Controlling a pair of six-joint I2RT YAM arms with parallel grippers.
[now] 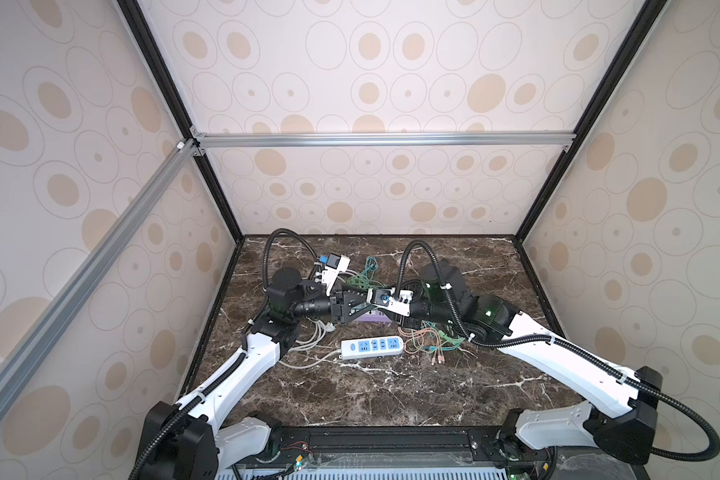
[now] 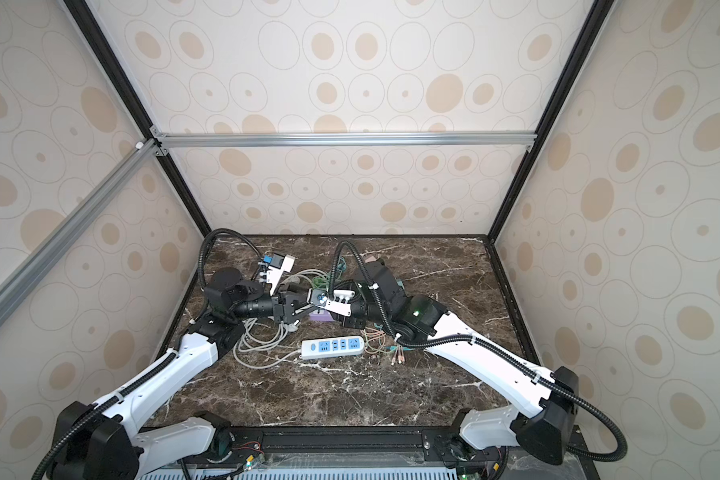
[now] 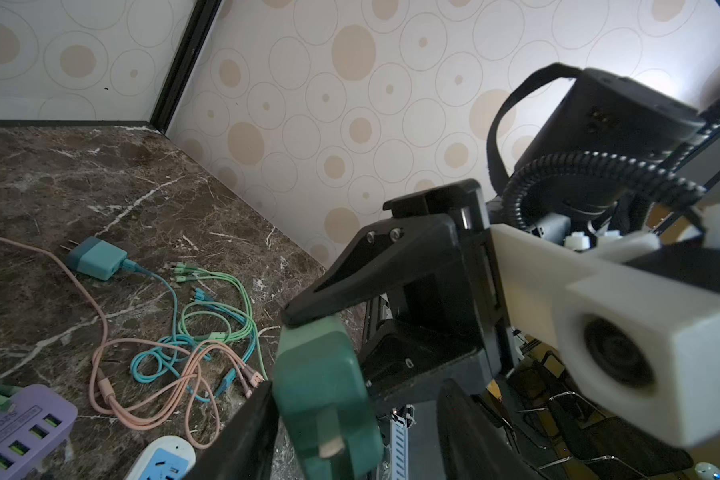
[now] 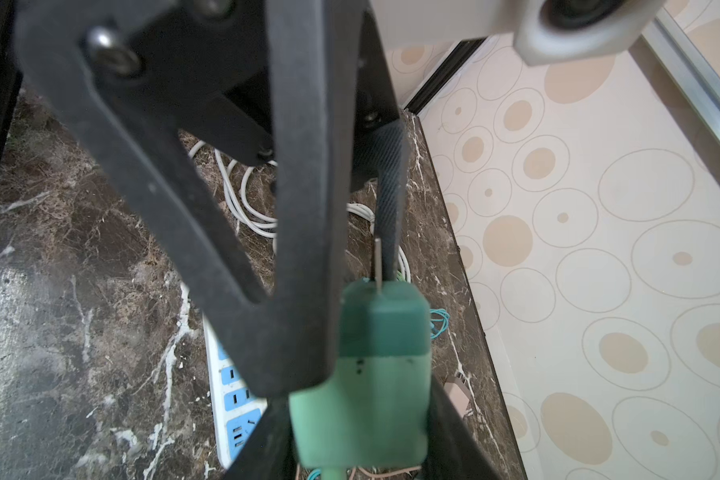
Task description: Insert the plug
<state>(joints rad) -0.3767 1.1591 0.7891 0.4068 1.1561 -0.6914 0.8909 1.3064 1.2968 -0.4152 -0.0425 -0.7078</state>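
Observation:
My left gripper should take the plug (image 4: 385, 321) and my right gripper should grip the plug's rear again upright, because my right gripper is holding the plug (image 4: 361, 409) with its wrist rolled over.
The plug (image 4: 371, 374) is a green charger block with flat metal prongs and a green cable at its back. My right gripper (image 4: 360, 432) is shut on its pale rear half, above the table. In the left wrist view the plug (image 3: 325, 395) shows its prong face between the fingers of my left gripper (image 3: 356, 390). One left finger (image 3: 242, 432) lies against the plug and the other stands apart from it, so the left gripper is open. The white power strip (image 1: 372, 347) with blue sockets lies below, nearer the front. In both top views the two grippers meet mid-table and hide the plug.
A purple USB hub (image 3: 21, 428) sits beside the strip. A blue charger (image 3: 96, 257) and tangled green, blue and pink cables (image 3: 192, 332) lie toward the right wall. The strip's white cord (image 2: 258, 345) is coiled on the left. Enclosure walls stand close.

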